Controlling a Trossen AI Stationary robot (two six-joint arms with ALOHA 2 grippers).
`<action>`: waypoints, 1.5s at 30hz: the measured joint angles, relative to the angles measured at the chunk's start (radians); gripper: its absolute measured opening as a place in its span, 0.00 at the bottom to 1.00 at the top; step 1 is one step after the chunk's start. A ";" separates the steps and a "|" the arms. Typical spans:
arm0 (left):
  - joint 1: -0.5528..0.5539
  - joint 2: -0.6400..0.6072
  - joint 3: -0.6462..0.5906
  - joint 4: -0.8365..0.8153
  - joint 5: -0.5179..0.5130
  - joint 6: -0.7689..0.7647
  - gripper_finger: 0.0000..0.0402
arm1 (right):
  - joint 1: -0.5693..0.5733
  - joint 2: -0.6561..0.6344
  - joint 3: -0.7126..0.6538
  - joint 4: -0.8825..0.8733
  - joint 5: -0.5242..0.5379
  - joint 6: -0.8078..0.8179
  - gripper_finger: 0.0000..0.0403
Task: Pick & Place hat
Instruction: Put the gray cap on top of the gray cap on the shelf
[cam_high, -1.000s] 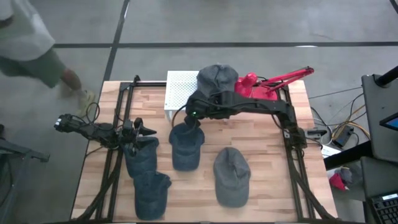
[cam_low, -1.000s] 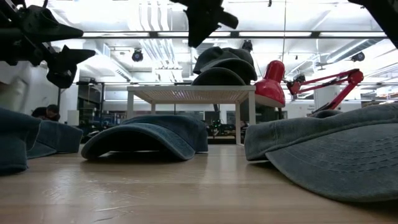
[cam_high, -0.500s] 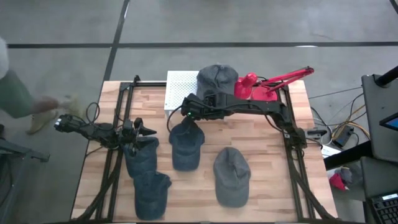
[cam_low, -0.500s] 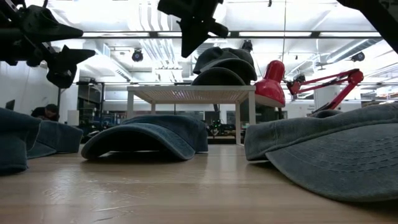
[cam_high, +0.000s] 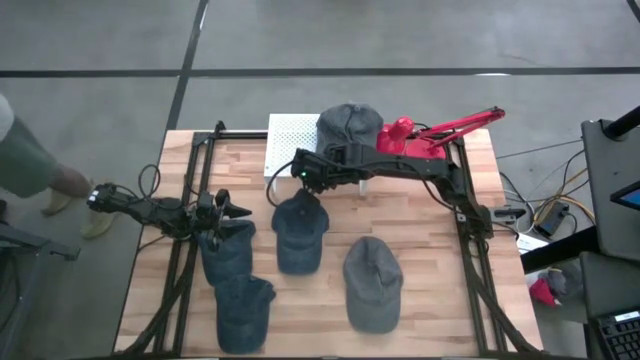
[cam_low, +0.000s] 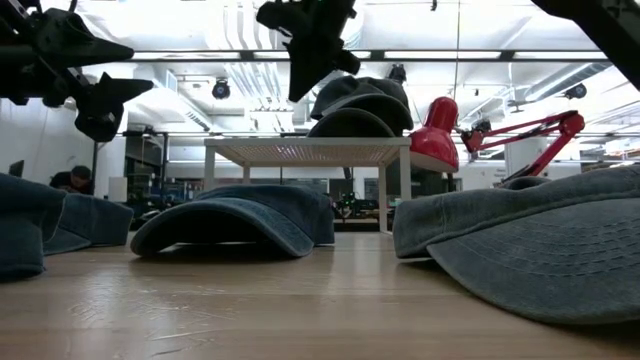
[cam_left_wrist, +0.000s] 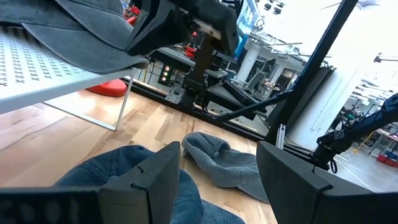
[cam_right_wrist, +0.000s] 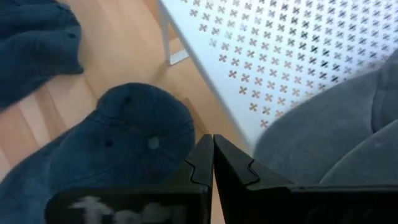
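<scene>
I should start moving my right gripper toward the near grey hat (cam_high: 373, 283) before the fingers open above it, because the grey hat lies top up and clear of its neighbours.
Several denim hats lie crown up on the wooden table: a dark blue one (cam_high: 300, 232), a grey one (cam_high: 372, 282) and two blue ones (cam_high: 228, 250) (cam_high: 243, 310) on the left. Two more grey hats rest stacked on a white perforated stand (cam_high: 290, 140) at the far edge. My right gripper (cam_high: 303, 172) (cam_right_wrist: 212, 155) hangs shut and empty in the air between the dark blue hat (cam_right_wrist: 134, 137) and the stand (cam_right_wrist: 280, 56). My left gripper (cam_high: 235, 212) (cam_left_wrist: 217, 180) waits open above the left blue hat (cam_left_wrist: 124, 171).
A red desk lamp (cam_high: 430, 135) stands at the far right, beside the stand. Black frame rails (cam_high: 190, 200) (cam_high: 465, 200) run along both sides of the table. Bare wood shows at the near right corner (cam_high: 470, 310). A person (cam_high: 25, 165) stands left of the table.
My right gripper has come down a little toward the dark blue hat's crown, moving slightly to the left. No hat has moved. The person beside the table has shifted to the left.
</scene>
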 joint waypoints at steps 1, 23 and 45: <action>0.000 0.000 0.000 0.001 0.000 0.000 0.54 | -0.002 0.000 -0.007 -0.001 -0.003 0.000 0.02; 0.000 0.000 0.000 0.003 0.000 -0.001 0.54 | -0.003 0.001 -0.042 -0.150 0.034 0.052 0.02; 0.000 0.000 0.000 0.003 0.000 -0.001 0.54 | 0.145 -0.067 0.029 -0.200 -0.074 -0.006 0.02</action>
